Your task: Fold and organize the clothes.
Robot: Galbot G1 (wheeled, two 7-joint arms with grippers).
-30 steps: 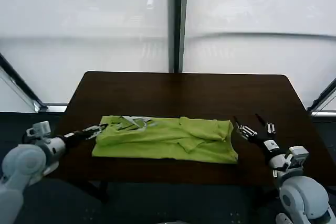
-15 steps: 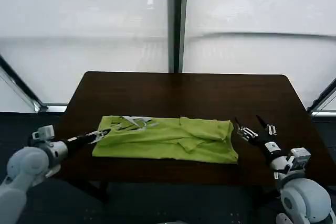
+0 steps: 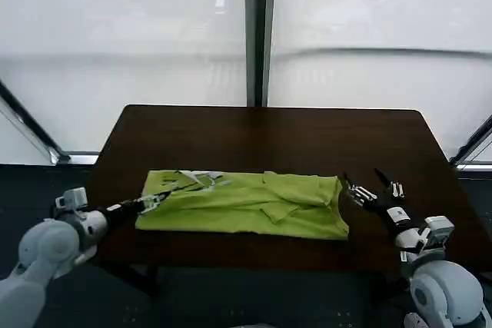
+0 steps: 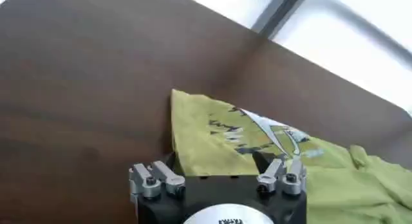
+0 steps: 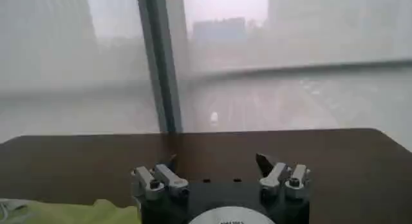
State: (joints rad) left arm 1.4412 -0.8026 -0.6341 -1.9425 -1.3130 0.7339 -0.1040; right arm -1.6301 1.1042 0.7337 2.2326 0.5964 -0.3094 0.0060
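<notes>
The white and grey patch [image 3: 204,176] continues over the T-shirt's far edge, so I expect the T-shirt's end to show the patch's hidden rest when I fold it over.
The clothes, a lime-green T-shirt [image 3: 246,203], lie folded into a long strip across the front of the dark table [image 3: 269,136], with a white and grey patch near the left end. My left gripper [image 3: 156,200] is open at that left end. In the left wrist view the shirt's corner [image 4: 206,141] lies just ahead of the left gripper [image 4: 215,159], between its spread jaws. My right gripper [image 3: 361,177] hovers open just beyond the shirt's right end, holding nothing. In the right wrist view the right gripper [image 5: 215,159] faces bare table, with the shirt's edge [image 5: 77,212] off to one side.
The table's back half is bare wood. Its front edge [image 3: 246,251] runs close below the shirt. Frosted windows with a dark centre post [image 3: 257,32] stand behind the table.
My left gripper has slid toward the front and a little inward along the shirt's left end. The right gripper and the shirt have barely moved.
</notes>
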